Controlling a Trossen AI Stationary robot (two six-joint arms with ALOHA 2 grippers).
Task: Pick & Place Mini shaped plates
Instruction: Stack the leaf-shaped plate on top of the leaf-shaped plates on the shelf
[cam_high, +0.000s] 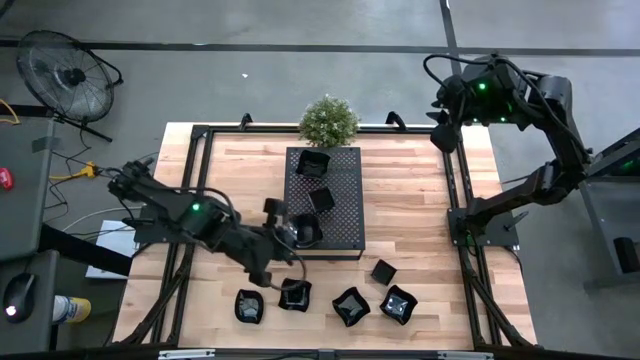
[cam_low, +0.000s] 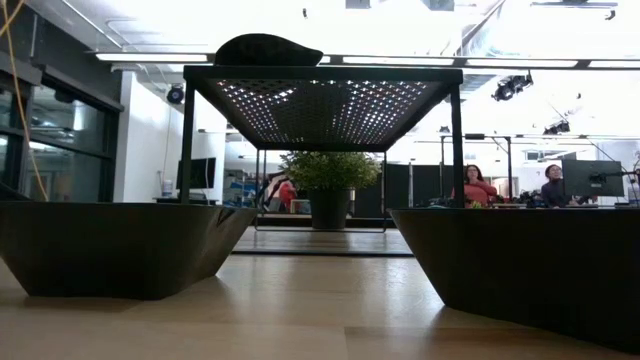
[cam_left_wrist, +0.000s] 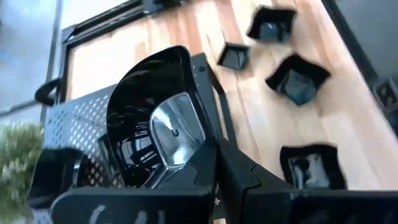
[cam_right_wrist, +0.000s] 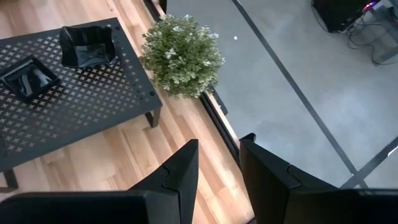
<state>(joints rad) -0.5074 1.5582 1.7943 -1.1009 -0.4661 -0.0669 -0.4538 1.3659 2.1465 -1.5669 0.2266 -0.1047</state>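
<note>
The held plate's hollow faces up, and the plate at the tray's near corner is clear above. My left gripper should go on going down until the plates nest.
My left gripper is shut on the rim of a rounded glossy black mini plate at the near left corner of the perforated tray. The left wrist view shows that plate tilted over the tray edge in front of my gripper. Three more mini plates sit on the tray. Several others lie on the wood near the front edge, among them a small square one and a wavy one. My right gripper waits open and empty at the table's far right corner.
A small potted plant stands behind the tray at the far edge. A black metal frame borders the table. In the low view two plates loom close in front of the raised tray. People sit in the room behind.
</note>
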